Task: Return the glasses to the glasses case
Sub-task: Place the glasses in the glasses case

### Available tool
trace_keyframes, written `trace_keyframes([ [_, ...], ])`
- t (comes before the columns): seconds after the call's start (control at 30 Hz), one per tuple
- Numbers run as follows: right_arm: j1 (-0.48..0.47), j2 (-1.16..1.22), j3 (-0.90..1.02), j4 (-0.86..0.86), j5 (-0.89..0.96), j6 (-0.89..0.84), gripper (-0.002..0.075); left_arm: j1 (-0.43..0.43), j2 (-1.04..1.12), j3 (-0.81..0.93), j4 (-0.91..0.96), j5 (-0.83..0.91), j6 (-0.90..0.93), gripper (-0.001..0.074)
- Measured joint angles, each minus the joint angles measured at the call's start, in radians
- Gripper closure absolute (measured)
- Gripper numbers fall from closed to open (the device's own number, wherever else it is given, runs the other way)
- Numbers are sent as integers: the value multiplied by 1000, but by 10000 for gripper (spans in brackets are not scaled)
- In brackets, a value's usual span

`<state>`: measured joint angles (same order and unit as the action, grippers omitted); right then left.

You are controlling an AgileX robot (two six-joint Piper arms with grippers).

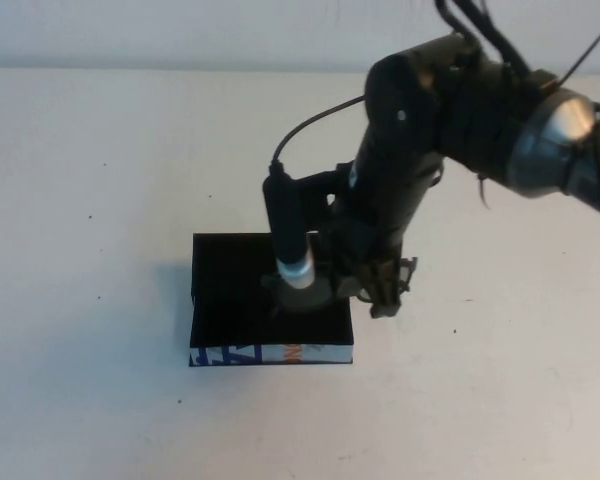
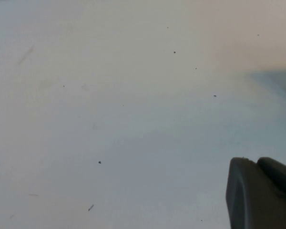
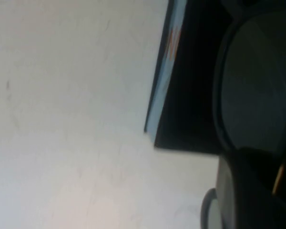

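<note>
The glasses (image 1: 308, 296) stretch along the printed side of the open glasses case (image 1: 245, 318), so I continue to move my right gripper inward and down until both lenses rest inside.
The glasses case (image 1: 230, 290) lies in the middle of the table, black on top, with a light strip (image 1: 270, 354) of blue and orange print along its near side. My right gripper (image 1: 380, 295) hangs over the case's right end, shut on the glasses. In the right wrist view one clear lens of the glasses (image 3: 257, 81) in its dark frame sits over the black case (image 3: 190, 95), close to a finger (image 3: 243, 191). In the high view the arm hides most of the glasses. My left gripper (image 2: 255, 162) is shut above bare table, and is outside the high view.
The white table (image 1: 100, 200) surrounds the case on all sides. The right arm (image 1: 460, 110) reaches in from the upper right, with its wrist camera (image 1: 290, 240) over the case. A pale wall runs along the far edge.
</note>
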<state>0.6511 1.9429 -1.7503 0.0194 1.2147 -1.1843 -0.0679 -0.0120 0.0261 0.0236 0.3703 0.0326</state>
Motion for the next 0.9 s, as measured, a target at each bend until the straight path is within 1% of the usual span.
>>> trace_keyframes([
  [0.17,45,149,-147,57,4,15,676,0,0,0,0,0,0,736],
  [0.3,62,218,-217,84,4,15,676,0,0,0,0,0,0,736],
  [0.9,62,289,-240,91,8,13,676,0,0,0,0,0,0,736],
])
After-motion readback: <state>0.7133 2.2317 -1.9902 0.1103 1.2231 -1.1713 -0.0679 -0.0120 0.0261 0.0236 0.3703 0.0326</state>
